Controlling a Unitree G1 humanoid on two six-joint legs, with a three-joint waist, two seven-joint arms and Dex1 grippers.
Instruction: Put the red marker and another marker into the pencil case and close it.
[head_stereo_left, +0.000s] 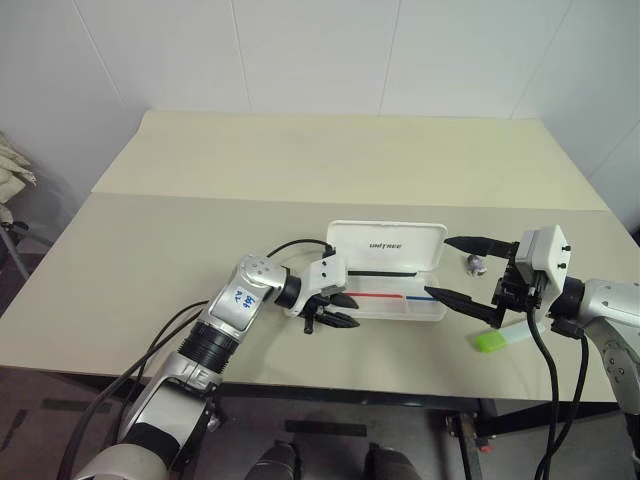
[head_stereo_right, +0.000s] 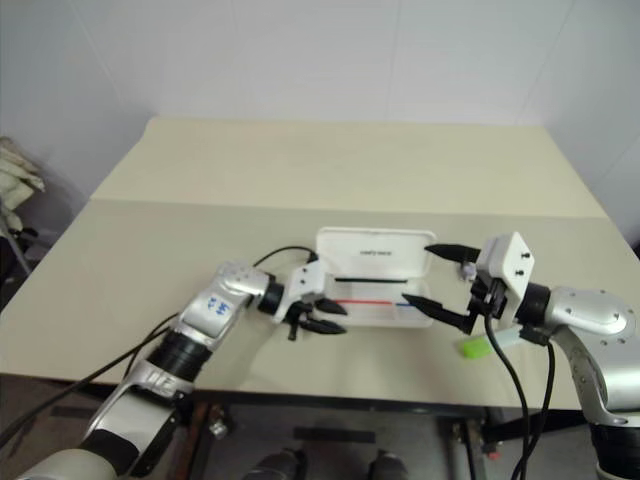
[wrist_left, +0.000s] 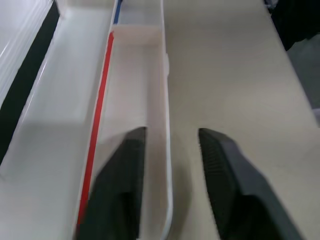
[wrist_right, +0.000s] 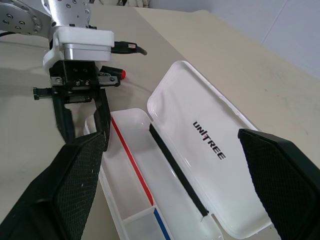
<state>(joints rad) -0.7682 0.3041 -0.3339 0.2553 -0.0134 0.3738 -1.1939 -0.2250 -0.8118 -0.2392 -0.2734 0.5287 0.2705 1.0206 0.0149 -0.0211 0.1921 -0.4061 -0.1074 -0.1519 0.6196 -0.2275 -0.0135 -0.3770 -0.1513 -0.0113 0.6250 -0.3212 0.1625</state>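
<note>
I expect the red marker to lie flat inside when I lower it, since the channel (head_stereo_left: 385, 284) between the black and red stripes is long and empty.
The white pencil case (head_stereo_left: 385, 243) lies open at the table's middle, lid (wrist_right: 200, 115) tilted back, with black, red and blue stripes inside. My left gripper (head_stereo_left: 352, 310) is at its left end, open, and its fingers (wrist_left: 125, 170) straddle the front wall (wrist_left: 165, 100) without pressing it. A red-tipped dark rod (wrist_right: 120, 75) shows at that gripper's base; I cannot tell if it is the red marker. The lime-green marker (head_stereo_left: 497, 340) lies on the table right of the case, just below my right gripper (head_stereo_left: 438, 266). That gripper hovers wide open at the case's right end.
A small silver-grey bit (head_stereo_left: 474, 264) sits on the table (head_stereo_left: 200, 230) by the case's right end, between the right fingers. The compartment behind the front wall (wrist_left: 135, 90) looks bare. A seam crosses the table behind the case.
</note>
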